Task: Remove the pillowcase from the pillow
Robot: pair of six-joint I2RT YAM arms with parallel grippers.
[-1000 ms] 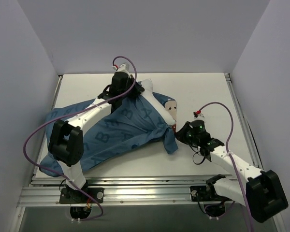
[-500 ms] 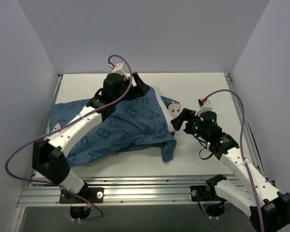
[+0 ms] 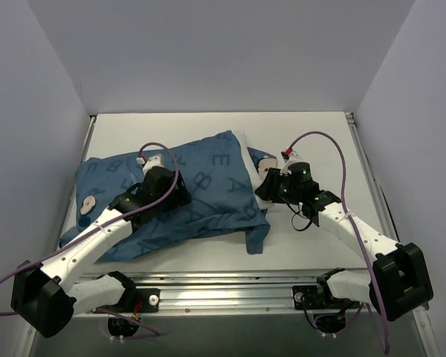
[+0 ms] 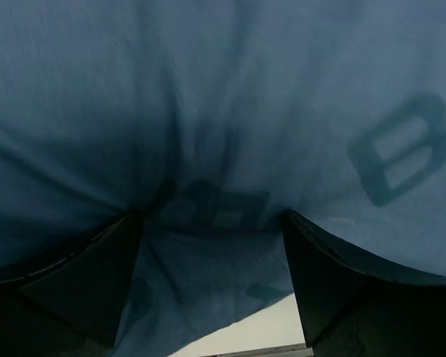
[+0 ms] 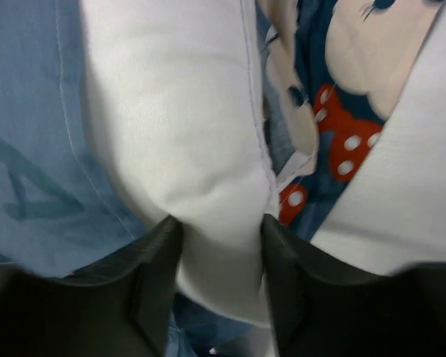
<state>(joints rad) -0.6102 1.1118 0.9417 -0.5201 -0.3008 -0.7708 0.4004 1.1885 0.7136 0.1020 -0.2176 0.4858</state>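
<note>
The robot's left gripper is open over the pillowcase's middle [image 3: 198,186], so it should move to the hem [image 3: 254,207] beside the right gripper and pull the pillowcase off the pillow.
The blue lettered pillowcase [image 3: 215,178] lies across the table with the pillow inside it. Only the pillow's white right edge [image 3: 247,152] shows. My left gripper [image 3: 177,195] rests open on the middle of the pillowcase. In the left wrist view blue fabric [image 4: 223,111] fills the gap between the wide-apart fingers of that gripper [image 4: 212,219]. My right gripper [image 3: 264,187] is at the open right end. In the right wrist view it [image 5: 221,223] is shut on the white pillow [image 5: 178,111], beside the mouse print with the red bow [image 5: 342,126].
White walls close in the table [image 3: 320,134] on the left, back and right. An aluminium rail [image 3: 223,297] runs along the near edge. Purple cables loop over both arms. A loose flap of pillowcase [image 3: 256,234] hangs toward the front.
The left gripper has opened, left the pillow's far edge and come back over the middle of the pillowcase. The right gripper opened, moved left and closed on the pillow's white edge.
</note>
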